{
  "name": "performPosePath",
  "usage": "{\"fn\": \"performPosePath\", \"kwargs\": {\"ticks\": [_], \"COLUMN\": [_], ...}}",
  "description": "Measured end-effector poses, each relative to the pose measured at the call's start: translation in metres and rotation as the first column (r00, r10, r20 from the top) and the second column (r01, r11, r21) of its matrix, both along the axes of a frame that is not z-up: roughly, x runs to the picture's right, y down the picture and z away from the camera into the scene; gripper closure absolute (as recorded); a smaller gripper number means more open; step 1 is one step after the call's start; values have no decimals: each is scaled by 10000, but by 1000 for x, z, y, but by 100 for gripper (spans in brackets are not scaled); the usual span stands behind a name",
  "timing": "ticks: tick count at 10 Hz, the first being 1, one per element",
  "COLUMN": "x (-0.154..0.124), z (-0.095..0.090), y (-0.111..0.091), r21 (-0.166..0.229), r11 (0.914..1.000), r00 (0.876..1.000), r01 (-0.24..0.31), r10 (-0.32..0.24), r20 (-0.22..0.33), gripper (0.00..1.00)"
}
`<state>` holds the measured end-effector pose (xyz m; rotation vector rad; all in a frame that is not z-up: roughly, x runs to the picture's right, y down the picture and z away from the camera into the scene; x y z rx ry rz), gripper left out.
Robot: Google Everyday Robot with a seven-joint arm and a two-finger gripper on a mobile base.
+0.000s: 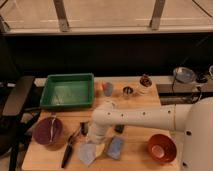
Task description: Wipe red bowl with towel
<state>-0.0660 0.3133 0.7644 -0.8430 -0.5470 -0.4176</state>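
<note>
The towel (pixel 88 151) should bunch into loose folds under the robot's gripper when the robot wipes the red bowl, because the towel's thin cloth lies creased with an uneven edge (pixel 87 160).
The towel (pixel 88 153), a small pale grey-blue cloth, lies creased on the wooden table near its front edge. My gripper (pixel 93 140) points down right over the towel's upper edge, at the end of the white arm that reaches in from the right. It is open and I see nothing held in it. The red bowl (pixel 161 148) stands upright at the front right of the table, well to the right of the gripper, with a paler inside bottom.
A brighter blue pad (pixel 116 147) lies just right of the towel. A maroon bowl (pixel 48 131) sits front left, with a dark-handled brush (pixel 69 148) beside it. A green tray (pixel 68 90) is at the back left. Small cups (pixel 107 88) stand at the back.
</note>
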Motion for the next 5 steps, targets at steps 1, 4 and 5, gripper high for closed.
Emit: {"fn": "performPosePath", "kwargs": {"ticks": [1,4,5], "x": [-1,1,2], "z": [0,-1,-1], "y": [-1,-3,-4], "r21": [26,39,59], "r11": [10000,10000,10000], "r00": [10000,10000,10000], "r01": [-25,26,10], "r10": [25,-25,-10], "r20": [0,-16,-44], "gripper": [50,80,90]}}
